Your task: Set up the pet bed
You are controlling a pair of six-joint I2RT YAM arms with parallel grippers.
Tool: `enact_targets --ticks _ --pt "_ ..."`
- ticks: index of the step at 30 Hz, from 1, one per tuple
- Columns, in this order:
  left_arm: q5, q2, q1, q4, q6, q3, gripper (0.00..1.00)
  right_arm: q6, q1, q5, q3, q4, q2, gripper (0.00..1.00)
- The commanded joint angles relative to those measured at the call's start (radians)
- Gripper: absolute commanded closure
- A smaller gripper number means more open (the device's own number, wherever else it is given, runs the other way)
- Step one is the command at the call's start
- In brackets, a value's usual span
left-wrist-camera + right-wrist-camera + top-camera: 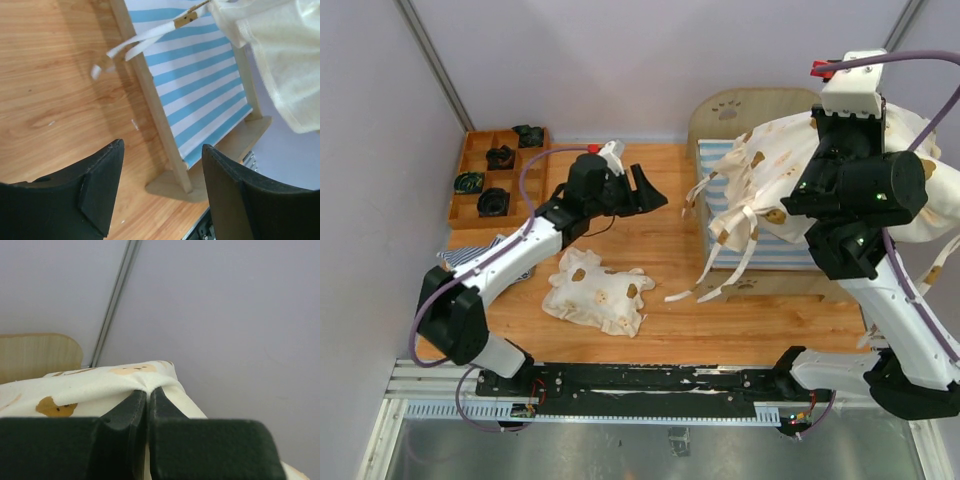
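Next, my left gripper pulls the bed's near bar (705,225) over before my right gripper lays the quilt, because the pet bed (788,256) is too close to the side wall.
The pet bed (752,104) stands at the right of the table, its arched headboard with a paw cutout at the back. Its blue-and-white striped mattress (200,85) lies in the plywood frame (156,117). A cream bear-print quilt (770,170) hangs bunched over the bed, its ribbon ties (730,250) trailing over the left rail. My right gripper (148,392) is shut on a fold of the quilt (90,385), lifted above the bed. To the left of the bed my left gripper (646,190) hovers open over the wood, nothing between its fingers (102,185).
A small cream bear-print pillow (596,290) lies on the wooden board in front of the left arm. At the back left stands a brown compartment tray (472,150) with dark items. A striped cloth (470,255) lies under the left arm. Walls close in at the left and back.
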Motion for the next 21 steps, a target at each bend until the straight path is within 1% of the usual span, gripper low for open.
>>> enact_targets --ticks 1,5,8,10,13,17,19,21 --pt "-0.038 0.14 -0.056 0.068 -0.041 0.112 0.33 -0.347 -0.025 0.046 0.025 0.384 0.048 1.0" --pt "-0.047 0.288 -0.085 0.074 -0.083 0.192 0.34 -0.53 -0.075 0.037 0.05 0.588 0.088 1.0" --pt "-0.054 0.363 -0.109 0.075 -0.103 0.24 0.35 -0.624 -0.112 0.024 0.09 0.683 0.111 1.0" --pt "-0.08 0.406 -0.127 0.061 -0.108 0.275 0.35 -0.647 -0.117 0.01 0.106 0.714 0.114 1.0" --pt "-0.123 0.475 -0.149 0.021 -0.12 0.328 0.35 -0.586 -0.117 -0.007 0.083 0.663 0.096 1.0" --pt "-0.136 0.553 -0.168 -0.015 -0.142 0.39 0.34 -0.514 -0.117 -0.014 0.019 0.612 0.051 1.0" --pt "-0.175 0.583 -0.186 -0.06 -0.14 0.43 0.34 -0.462 -0.118 -0.019 -0.006 0.562 0.028 1.0" --pt "-0.236 0.617 -0.204 -0.149 -0.132 0.506 0.34 -0.412 -0.118 -0.031 -0.031 0.51 0.011 1.0"
